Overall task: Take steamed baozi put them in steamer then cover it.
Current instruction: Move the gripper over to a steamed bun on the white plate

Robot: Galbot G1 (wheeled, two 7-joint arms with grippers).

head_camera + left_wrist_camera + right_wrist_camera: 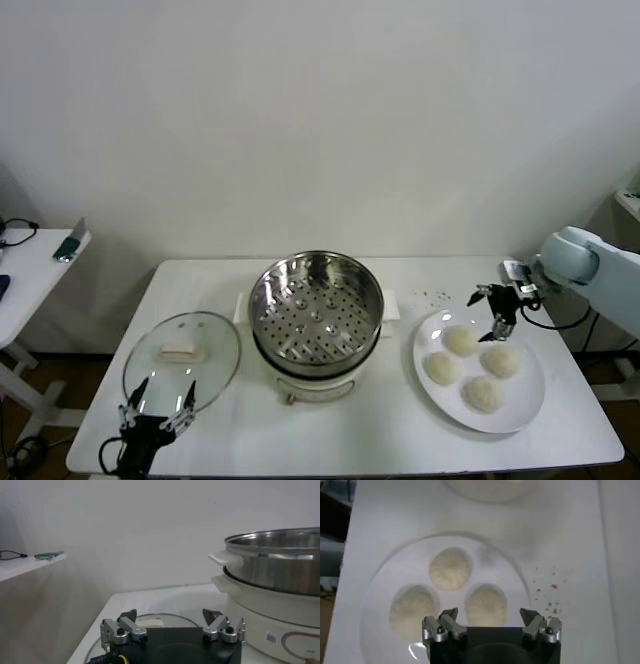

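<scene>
The farthest baozi sits centred before my right gripper's open fingers, clear of its neighbours, so I should descend next until the fingers straddle it, then close.
The steel steamer sits mid-table on its cream pot base, with nothing in it. Four cream baozi lie on a white plate at the right; the farthest is. My right gripper is open and empty above the plate's far edge, just over that bun. In the right wrist view the gripper hovers over a baozi, with two more baozi beyond. The glass cover lies flat at the left. My left gripper is open at its near edge; it also shows in the left wrist view.
A white side table with small items stands at the far left. Dark crumbs lie just beyond the plate's far edge. In the left wrist view the steamer rises beside the cover. A wall closes off the back.
</scene>
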